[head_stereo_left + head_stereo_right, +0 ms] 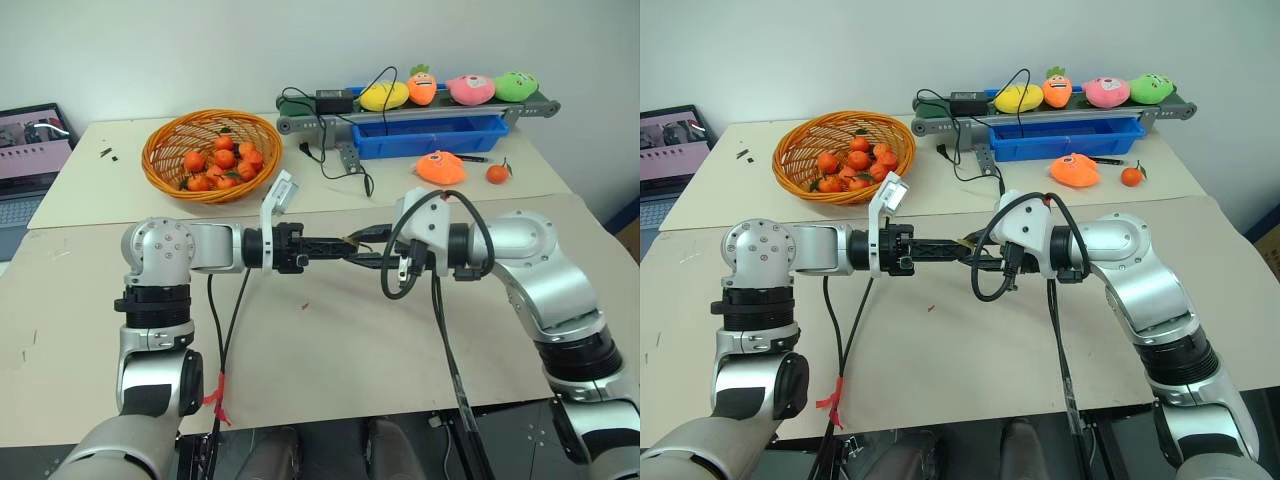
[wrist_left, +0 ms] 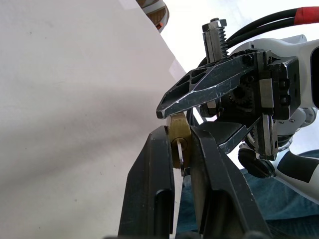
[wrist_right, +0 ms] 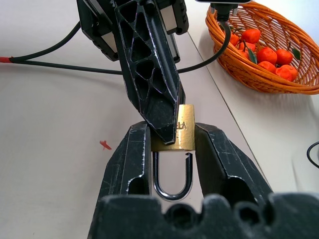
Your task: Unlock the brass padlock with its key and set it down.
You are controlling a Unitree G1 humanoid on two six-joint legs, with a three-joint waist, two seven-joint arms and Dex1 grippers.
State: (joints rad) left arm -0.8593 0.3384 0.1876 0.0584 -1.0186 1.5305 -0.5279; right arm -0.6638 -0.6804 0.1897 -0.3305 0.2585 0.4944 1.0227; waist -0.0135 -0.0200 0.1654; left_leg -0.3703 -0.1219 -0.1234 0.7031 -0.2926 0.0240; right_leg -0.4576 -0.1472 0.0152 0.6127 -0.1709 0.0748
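Observation:
The shackle sits inside my right gripper's fingers, its loose end clear of the body (image 3: 189, 156), so my right gripper should open, back off and push the shackle (image 3: 172, 196) around.
Both grippers meet tip to tip above the middle of the table (image 1: 330, 350). In the right wrist view my right gripper (image 3: 172, 132) is shut on the brass padlock (image 3: 185, 132), holding its body by the sides. The silver shackle (image 3: 172, 186) points back toward the wrist, and one leg's end stands slightly out of the body. In the left wrist view my left gripper (image 2: 178, 133) is shut on the padlock's body, with the key (image 2: 179, 152), a thin silvery blade, standing in the padlock's (image 2: 175, 130) underside. From the head views the left gripper (image 1: 350, 243) and the right gripper (image 1: 362, 246) are level and facing each other.
A wicker basket (image 1: 165, 140) of small oranges stands at the back left. A conveyor (image 1: 420, 112) with plush toys and a blue bin (image 1: 440, 138) sit at the back right, with an orange plush (image 1: 440, 167) and a small orange (image 1: 497, 173) in front. Cables (image 1: 330, 160) trail nearby.

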